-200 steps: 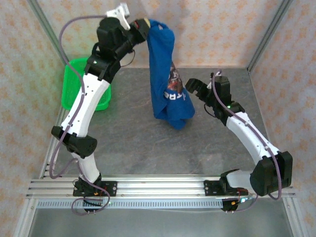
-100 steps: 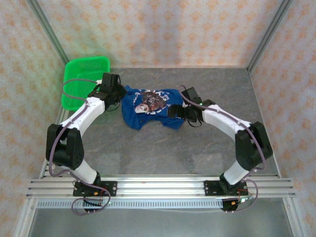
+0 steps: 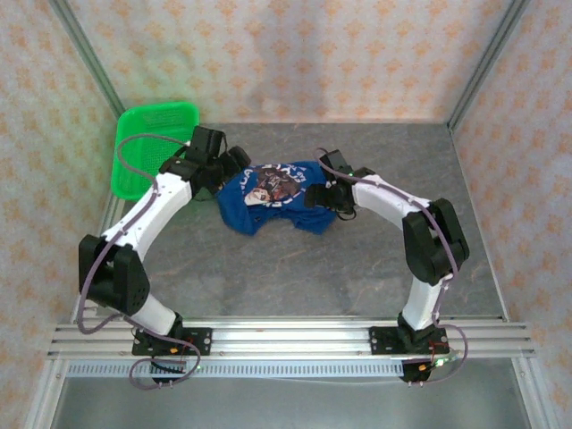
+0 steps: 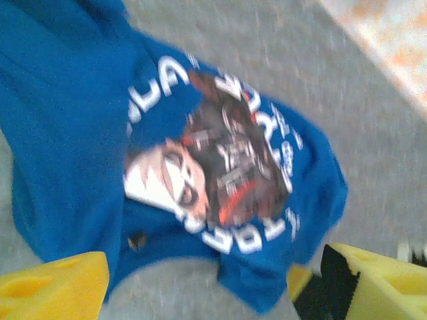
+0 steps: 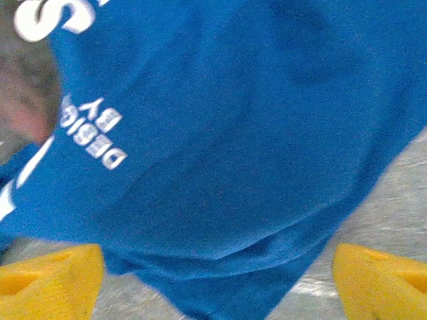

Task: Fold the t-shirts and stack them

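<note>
My left gripper and my right gripper should take the royal-blue t-shirt (image 3: pixel 273 189) by its near edge (image 3: pixel 248 227) and pull it open toward me before folding, because the t-shirt lies bunched and crooked.
The royal-blue t-shirt (image 3: pixel 273 198) lies crumpled on the grey table, its white lettering and dark graphic facing up. My left gripper (image 3: pixel 236 164) is raised above the shirt's left edge and open. In the left wrist view its yellow fingers (image 4: pixel 53 287) stand wide apart, with the shirt (image 4: pixel 80 133) just ahead of them. My right gripper (image 3: pixel 315 196) is at the shirt's right edge, also open. In the right wrist view a blue hem of the shirt (image 5: pixel 233 133) lies between its yellow fingers (image 5: pixel 380 280), not pinched.
A green plastic basket (image 3: pixel 150 143) stands at the back left, just behind my left arm. Bare grey table (image 3: pixel 295 277) stretches in front of the shirt and to the right. Patterned walls and metal posts close in the back and sides.
A second ago the shirt hung from my raised, shut left gripper. It now lies on the table. The left gripper came down, opened and let go; the right gripper moved in to the shirt's right edge.
</note>
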